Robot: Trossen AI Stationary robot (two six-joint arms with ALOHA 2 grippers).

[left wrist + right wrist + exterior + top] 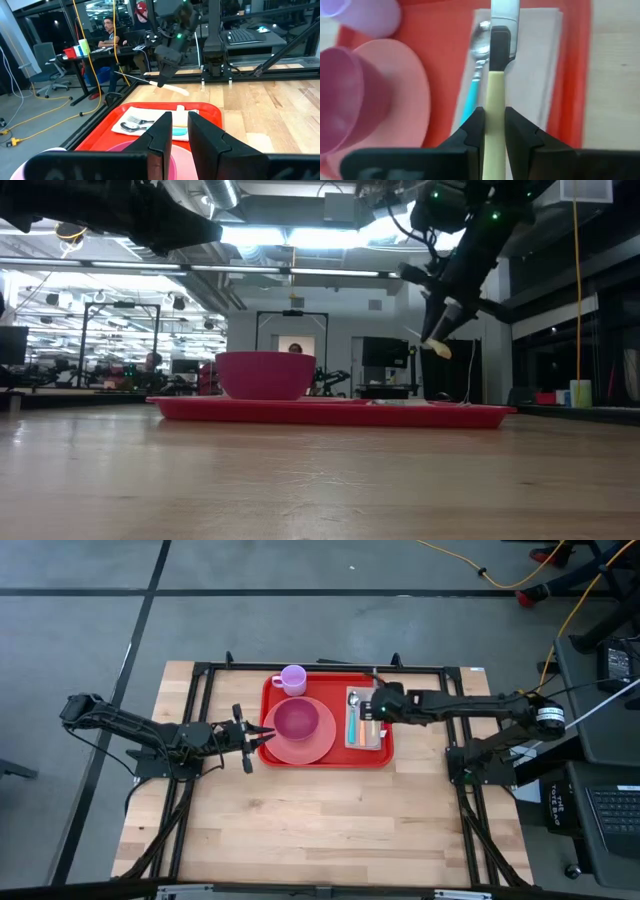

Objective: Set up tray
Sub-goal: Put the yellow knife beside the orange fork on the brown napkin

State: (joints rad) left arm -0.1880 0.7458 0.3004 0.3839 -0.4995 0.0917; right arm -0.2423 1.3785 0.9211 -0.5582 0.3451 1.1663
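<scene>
The knife's blade (505, 22) points the same way as the spoon's head, so the robot's right gripper keeps going down and lets go on the napkin (535, 75) beside the fork.
The red tray (327, 758) lies at the middle of the table's far half. On it stand a pink plate (322, 745) with a magenta bowl (296, 720) and a lilac cup (293, 679). A white napkin (372, 736) on its right side carries a teal-handled spoon (352, 722) and a fork (137, 121). My right gripper (495, 112) hangs over the napkin, shut on a cream-handled knife (172, 89). My left gripper (180, 132) hovers level at the tray's left rim, its fingers a narrow gap apart with nothing between them. My right gripper pinches the knife's cream handle (495, 95) between its two fingers, close to where the blade (505, 12) begins. The fingers slant down from the table's right side and lie across the knife. The knife is tilted and hangs clear above the napkin.
Black frame rails (200, 740) run along the table's left, right and far sides. Bare wood (320, 825) stretches from the tray to the near edge. A person (107, 27) sits at a desk in the room beyond the table.
</scene>
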